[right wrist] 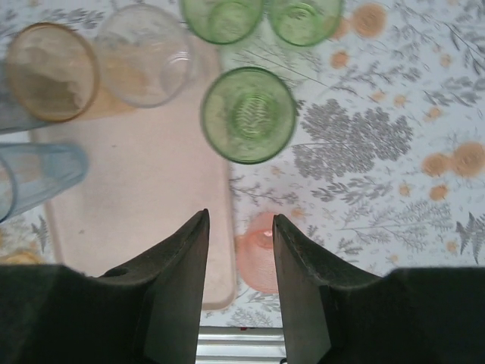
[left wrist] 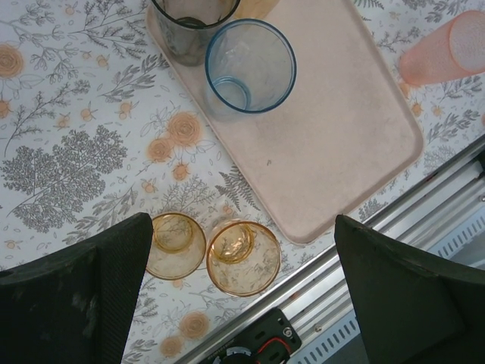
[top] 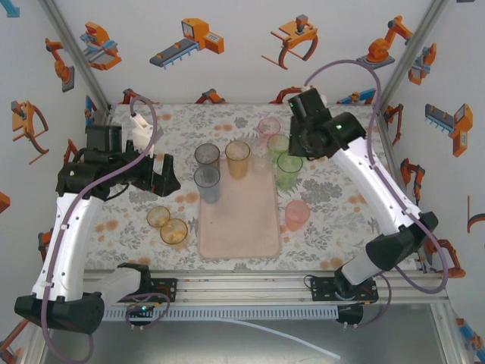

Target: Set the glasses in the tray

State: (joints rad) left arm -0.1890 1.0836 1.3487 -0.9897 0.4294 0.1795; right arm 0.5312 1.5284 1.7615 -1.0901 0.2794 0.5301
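I should keep lowering my right gripper until its open fingers are on both sides of the front green glass's rim, which stands free on the side away from the tray.
The pale-pink tray lies mid-table. At its far end stand a smoky grey glass, a blue glass, an amber glass and a clear glass. A green glass stands at the tray's right edge, with two more green glasses beyond it. A pink glass sits on the cloth right of the tray. Two amber glasses stand left of the tray. My left gripper hangs open above them. My right gripper is open and empty, near the green glasses.
Another pink glass stands behind the tray's far end. The metal rail runs along the table's near edge, close to the amber glasses. The near half of the tray is bare.
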